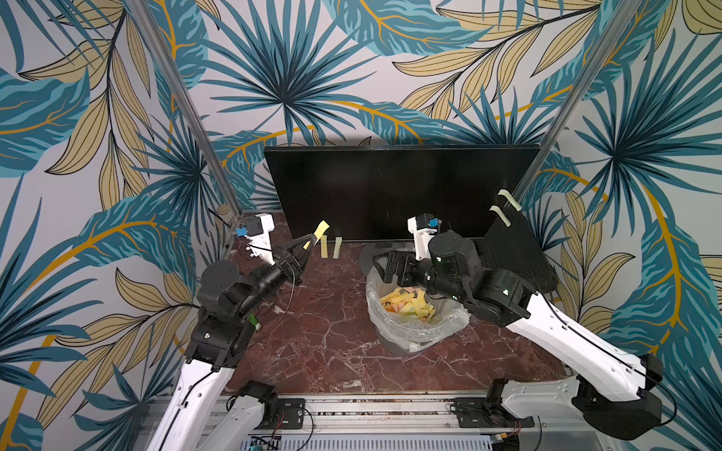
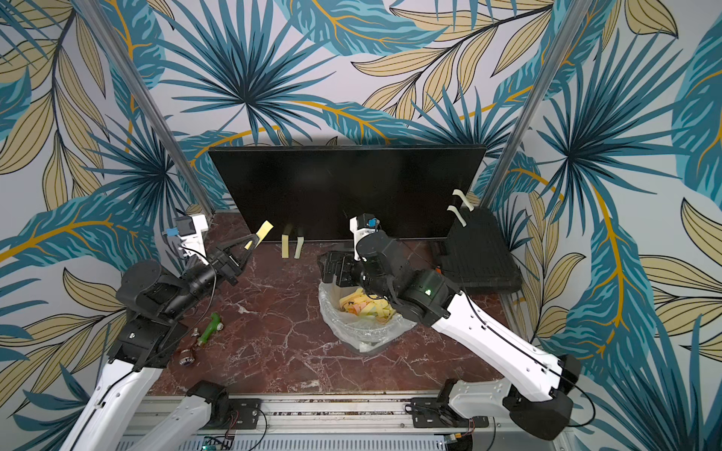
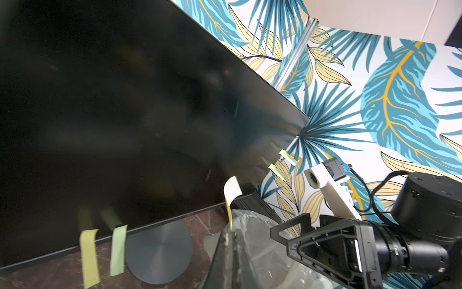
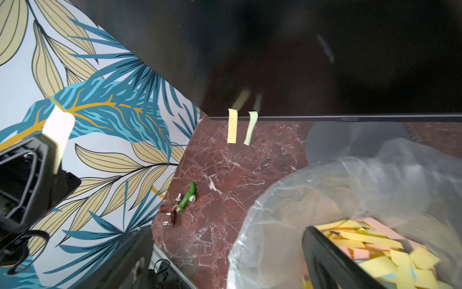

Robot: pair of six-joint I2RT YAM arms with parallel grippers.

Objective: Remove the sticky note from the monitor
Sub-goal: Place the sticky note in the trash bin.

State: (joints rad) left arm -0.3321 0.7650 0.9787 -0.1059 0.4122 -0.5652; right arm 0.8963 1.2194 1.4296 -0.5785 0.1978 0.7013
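The yellow note in my left gripper [image 1: 322, 227] stands free of the monitor's screen, so I should keep carrying it until it hangs over the bin's opening [image 1: 410, 299].
The monitor [image 1: 390, 187] [image 2: 344, 187] stands at the back of the table, its black screen filling much of the left wrist view [image 3: 112, 112]. My left gripper [image 1: 308, 244] [image 3: 231, 232] is shut on a yellow sticky note [image 1: 321, 229] [image 3: 232, 190], held just off the screen's lower left corner. From the monitor's bottom edge hang a yellow note [image 1: 324, 247] [image 4: 232, 126] and a green note [image 1: 337, 247] [image 4: 250, 127]. Two pale notes [image 1: 510, 199] stick out at its right edge. My right gripper [image 1: 385, 269] [image 4: 225, 235] is open and holds nothing, over the bin's rim.
A bin [image 1: 390, 332] lined with a clear bag holds several coloured notes in front of the monitor's round grey base [image 3: 158, 252]. A ribbed black case [image 1: 515, 254] leans at the back right. Small green and metal parts [image 2: 211, 328] lie by the left arm.
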